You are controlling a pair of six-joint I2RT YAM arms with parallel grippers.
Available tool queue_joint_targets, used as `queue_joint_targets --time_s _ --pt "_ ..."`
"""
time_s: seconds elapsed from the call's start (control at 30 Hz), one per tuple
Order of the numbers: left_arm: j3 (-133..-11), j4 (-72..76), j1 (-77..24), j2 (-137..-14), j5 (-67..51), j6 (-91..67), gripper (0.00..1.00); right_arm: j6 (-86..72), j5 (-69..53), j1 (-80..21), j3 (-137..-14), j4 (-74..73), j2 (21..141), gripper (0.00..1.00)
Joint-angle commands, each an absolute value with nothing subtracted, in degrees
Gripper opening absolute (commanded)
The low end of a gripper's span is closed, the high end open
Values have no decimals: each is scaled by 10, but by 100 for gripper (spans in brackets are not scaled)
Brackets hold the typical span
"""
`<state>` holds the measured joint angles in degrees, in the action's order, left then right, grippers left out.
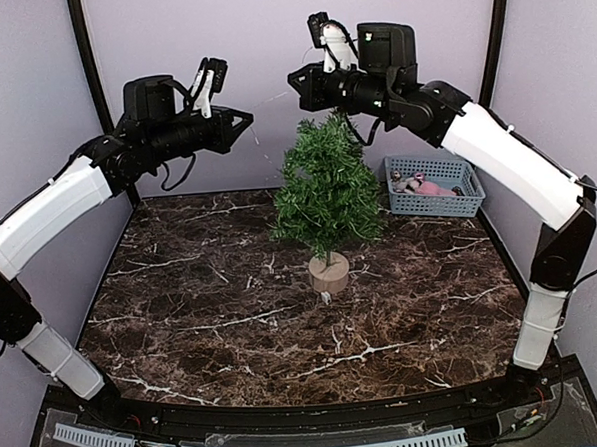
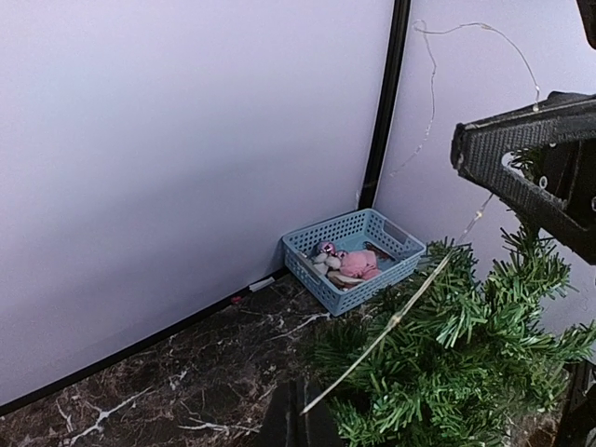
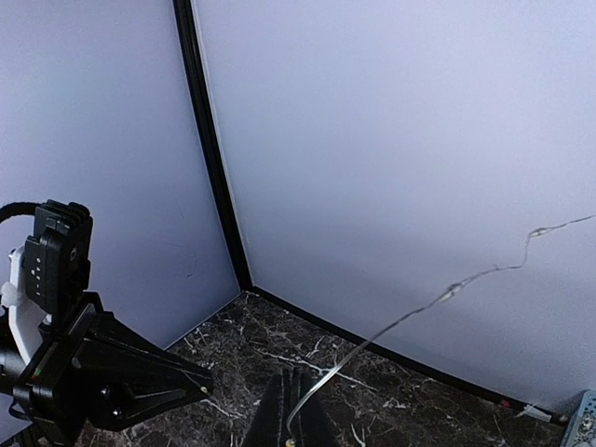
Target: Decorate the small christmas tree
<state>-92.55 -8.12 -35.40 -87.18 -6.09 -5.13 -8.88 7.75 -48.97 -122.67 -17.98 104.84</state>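
Next, I bring my left gripper in toward the tree's near side and release the wire there, since it runs straight between my grippers, off the branches.
The small christmas tree stands upright mid-table on its wooden disc base. A thin wire with tiny lights stretches above the treetop between both grippers. My left gripper hovers high, left of the top, shut on one part of the wire; its closed fingertips show in the left wrist view. My right gripper is just above and behind the treetop, shut on the wire at its closed fingertips. The tree's branches fill the lower right of the left wrist view.
A blue basket holding a pink toy and small ornaments sits at the back right, next to the tree. Purple walls with black corner posts enclose the dark marble table.
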Motion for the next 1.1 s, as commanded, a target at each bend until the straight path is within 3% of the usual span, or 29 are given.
queue_joint_targets --time_s 0.0,0.27,0.73,1.07 --pt "-965 -100 -327 -907 -59 -35 0 -106 77 -440 -1253 -126 1036 0" --pt "-1040 -119 -328 -983 -82 -25 0 -137 -35 -385 -1308 -148 1074 0" --pt "-962 -70 -328 -918 -132 -18 0 -156 -141 -385 -1303 -166 1057 0" --pt "-920 -47 -328 -875 -241 -18 0 -175 -190 -386 -1288 -181 1003 0"
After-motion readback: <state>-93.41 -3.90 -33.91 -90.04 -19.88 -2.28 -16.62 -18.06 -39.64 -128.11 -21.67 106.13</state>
